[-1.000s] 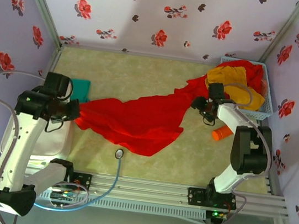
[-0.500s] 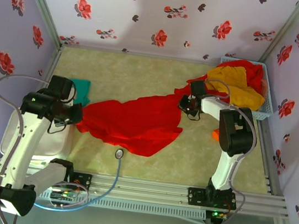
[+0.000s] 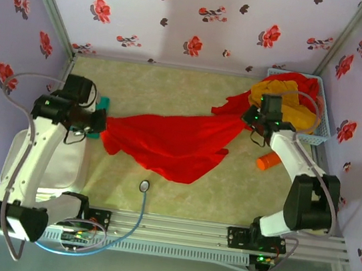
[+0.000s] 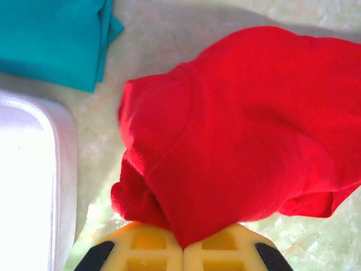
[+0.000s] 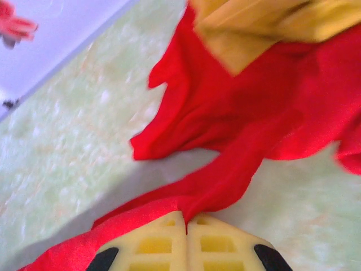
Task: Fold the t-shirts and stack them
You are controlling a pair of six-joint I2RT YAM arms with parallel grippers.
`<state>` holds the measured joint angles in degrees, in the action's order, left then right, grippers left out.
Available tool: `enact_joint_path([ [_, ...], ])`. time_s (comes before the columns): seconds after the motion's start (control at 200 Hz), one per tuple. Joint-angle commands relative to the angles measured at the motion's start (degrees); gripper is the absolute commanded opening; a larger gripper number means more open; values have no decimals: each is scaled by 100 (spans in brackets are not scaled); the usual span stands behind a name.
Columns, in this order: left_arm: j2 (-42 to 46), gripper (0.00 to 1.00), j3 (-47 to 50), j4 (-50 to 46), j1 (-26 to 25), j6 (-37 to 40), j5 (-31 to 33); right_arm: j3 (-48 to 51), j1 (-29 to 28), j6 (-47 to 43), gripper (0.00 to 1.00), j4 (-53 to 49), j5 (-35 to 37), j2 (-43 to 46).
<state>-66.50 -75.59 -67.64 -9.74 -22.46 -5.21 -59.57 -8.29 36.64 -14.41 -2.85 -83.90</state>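
Observation:
My grippers have the red t-shirt's front edge [image 3: 179,176] sagging loose between them, so I should put the t-shirt down first and then spread that front edge [image 3: 152,164] with my left gripper.
A bright red t-shirt [image 3: 173,142] hangs stretched across the middle of the table between both grippers. My left gripper [image 3: 99,125] [image 4: 183,245] is shut on its left end, with cloth bunched just past the yellow fingers. My right gripper [image 3: 251,118] [image 5: 186,220] is shut on a thin fold at its right end. A teal-green t-shirt [image 3: 104,103] [image 4: 51,39] lies folded at the left, just behind the left gripper. A mustard-yellow t-shirt [image 3: 282,96] [image 5: 254,28] and more red cloth [image 3: 304,85] spill from the basket.
The pale blue mesh basket [image 3: 323,130] stands in the back right corner. An orange cylinder [image 3: 268,162] lies near the right arm. A white bin [image 3: 62,166] [image 4: 28,180] sits under the left arm. A blue cable with a round end [image 3: 144,185] lies at the front.
The right gripper has shut on the red shirt's right end and lifted it. The left gripper moved slightly back, and the shirt now stretches between them.

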Motion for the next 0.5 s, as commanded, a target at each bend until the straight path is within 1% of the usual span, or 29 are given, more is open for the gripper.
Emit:
enact_joint_path([
  [0.0, -594, 0, -576, 199, 44, 395, -23, 323, 177, 119, 0, -38, 377, 223],
  [0.095, -1219, 0, -1090, 168, 36, 523, 127, 364, 196, 80, 0, -149, 349, 307],
  [0.24, -1953, 0, -1778, 195, 32, 493, 268, 428, 230, -30, 0, -331, 575, 412],
  [0.375, -2330, 0, -2144, 219, 13, 494, 280, 457, 317, -128, 0, -377, 677, 588],
  [0.495, -2366, 0, -2189, 207, -9, 604, 284, 321, 470, -145, 0, -378, 628, 693],
])
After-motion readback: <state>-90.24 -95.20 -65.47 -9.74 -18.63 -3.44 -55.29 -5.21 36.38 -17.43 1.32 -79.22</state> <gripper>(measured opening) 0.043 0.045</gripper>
